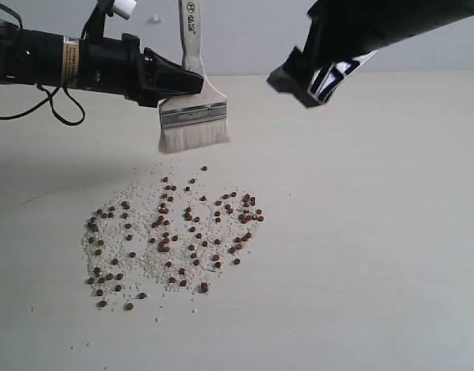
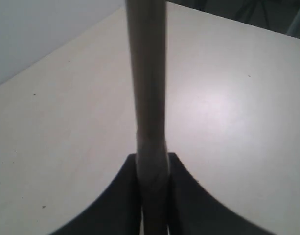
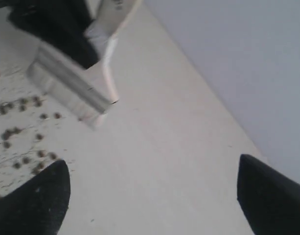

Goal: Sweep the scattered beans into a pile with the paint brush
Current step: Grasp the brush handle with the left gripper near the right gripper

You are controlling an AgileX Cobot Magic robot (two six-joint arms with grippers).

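Note:
My left gripper has hold of the paint brush low down, just above its ferrule (image 1: 199,98), so my right gripper should grab the brush's free handle (image 1: 191,32) before it sweeps the beans.
The paint brush (image 1: 192,108) hangs upright above the table, bristles down, with my left gripper (image 1: 175,81) shut on it just above the ferrule. Its handle (image 2: 147,88) runs up between the two black fingers (image 2: 115,205) in the left wrist view. The beans (image 1: 171,232) lie scattered with whitish grit below and in front of the bristles, spread wide, with no compact pile. They also show as the beans (image 3: 22,132) at the edge of the right wrist view, under the brush ferrule (image 3: 66,83). My right gripper (image 1: 318,81) hovers open to the right, holding nothing.
The pale table (image 1: 376,232) stretches bare to the right of the beans. A grey wall (image 1: 252,31) stands behind the table's far edge. The left arm's black cable (image 1: 59,112) droops at the far left.

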